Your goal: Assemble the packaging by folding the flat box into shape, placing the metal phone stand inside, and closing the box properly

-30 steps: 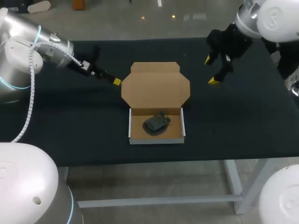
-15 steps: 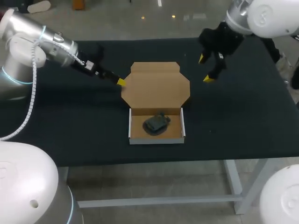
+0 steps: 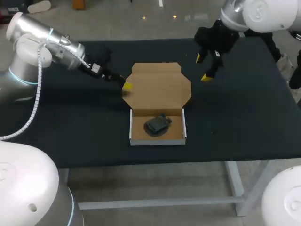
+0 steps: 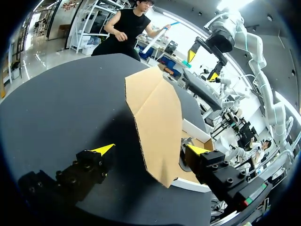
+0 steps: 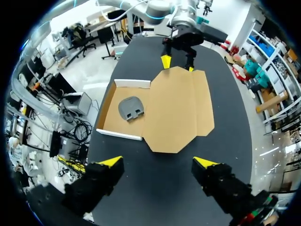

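Observation:
The lid's end flap (image 3: 156, 67) will bend along a crease (image 3: 156, 72) that crosses the lid's far end, and it will stay bent when the robot pushes it.
The brown cardboard box (image 3: 158, 132) has its white-edged tray formed, with the dark metal phone stand (image 3: 156, 124) lying inside. Its lid (image 3: 157, 87) stays unfolded behind the tray. My left gripper (image 3: 126, 85) is open at the lid's left edge; in the left wrist view the lid's (image 4: 157, 113) left corner lies between the spread fingers of that gripper (image 4: 150, 150), slightly raised. My right gripper (image 3: 203, 68) hangs open above the table, off the lid's back right corner. The right wrist view looks down past my right gripper (image 5: 158, 162) on lid (image 5: 181, 108), tray (image 5: 113, 127) and stand (image 5: 130, 107).
The black table (image 3: 235, 113) stretches bare to the right and left of the box. Its front edge runs just below the tray.
My left gripper has slid right, up to the lid's left edge. My right gripper has moved left, toward the lid's back right corner. Box and stand have not moved.

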Available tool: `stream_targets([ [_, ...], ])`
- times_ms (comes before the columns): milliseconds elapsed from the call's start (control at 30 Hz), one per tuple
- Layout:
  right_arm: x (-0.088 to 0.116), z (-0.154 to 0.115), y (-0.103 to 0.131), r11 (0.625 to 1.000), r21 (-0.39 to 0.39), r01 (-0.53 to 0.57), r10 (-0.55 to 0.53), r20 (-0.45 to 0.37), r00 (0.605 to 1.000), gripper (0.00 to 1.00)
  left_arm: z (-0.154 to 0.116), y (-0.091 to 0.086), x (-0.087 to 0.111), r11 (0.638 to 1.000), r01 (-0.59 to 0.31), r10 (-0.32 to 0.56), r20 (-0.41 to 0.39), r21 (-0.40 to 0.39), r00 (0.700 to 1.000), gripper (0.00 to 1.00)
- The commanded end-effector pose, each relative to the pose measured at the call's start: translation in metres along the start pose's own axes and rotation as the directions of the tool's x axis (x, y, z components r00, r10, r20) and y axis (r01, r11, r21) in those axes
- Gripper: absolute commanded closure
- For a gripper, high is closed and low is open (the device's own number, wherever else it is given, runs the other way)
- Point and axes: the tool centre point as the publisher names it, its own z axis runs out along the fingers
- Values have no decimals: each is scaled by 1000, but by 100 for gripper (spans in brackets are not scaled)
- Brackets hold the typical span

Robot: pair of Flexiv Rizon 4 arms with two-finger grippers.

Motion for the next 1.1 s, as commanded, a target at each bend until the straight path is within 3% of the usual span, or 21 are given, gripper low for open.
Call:
stream_targets([
  [33,-6,0,5,1000,9,3,-3,-18,1000,0,4,3,2,1000,3,-3,-1,8,1000,0],
  [333,-12,1,9,1000,19,16,-15,-19,1000,0,10,5,9,999,-22,23,-43,37,999,2],
  [567,-13,1,9,1000,20,20,-19,-20,1000,0,16,2,15,998,-43,45,-49,42,998,29],
  [700,-14,1,9,1000,20,21,-20,-21,1000,0,18,1,17,998,-47,49,-49,47,998,51],
  [1100,-16,1,9,999,24,22,-22,-23,1000,0,20,1,23,996,-62,67,-75,71,995,58],
])
